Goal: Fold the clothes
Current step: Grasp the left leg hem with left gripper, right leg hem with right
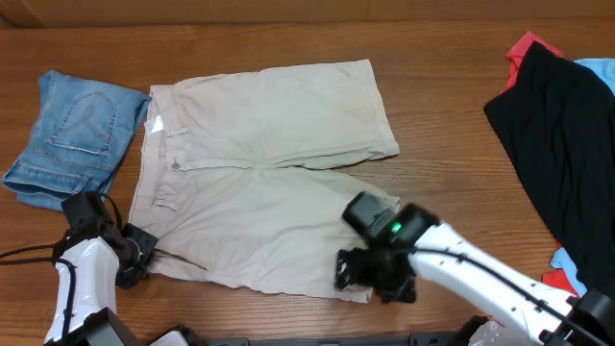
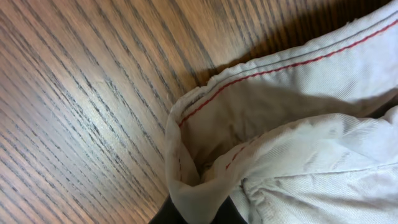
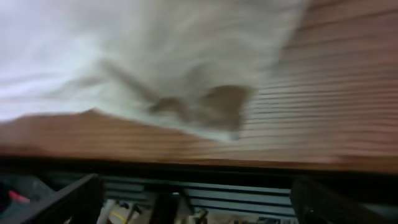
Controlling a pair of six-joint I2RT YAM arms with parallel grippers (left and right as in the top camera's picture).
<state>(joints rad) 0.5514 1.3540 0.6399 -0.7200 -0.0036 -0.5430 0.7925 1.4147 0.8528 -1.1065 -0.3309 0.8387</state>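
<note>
My left gripper has the waistband corner point(image 1: 165, 268), but the near leg's hem corner is loose, so my right gripper needs to pinch that hem corner point(image 1: 362, 295) before both lift.
Pale beige khaki shorts point(image 1: 259, 163) lie spread flat in the middle of the table, waistband to the left, legs to the right. My left gripper point(image 1: 137, 258) is at the near-left waistband corner. The left wrist view shows it point(image 2: 199, 214) shut on a bunched fold of the shorts point(image 2: 298, 124) with red stitching. My right gripper point(image 1: 357, 274) is at the near leg's hem corner. In the blurred right wrist view its fingers point(image 3: 199, 199) are spread wide with nothing between them, and the shorts' hem point(image 3: 124, 62) lies just beyond.
Folded blue denim point(image 1: 72, 135) lies at the far left. A pile with a black garment point(image 1: 567, 144), red cloth point(image 1: 527, 48) and light blue cloth point(image 1: 598, 69) sits at the right edge. The table's front edge point(image 3: 199, 163) is close to both grippers.
</note>
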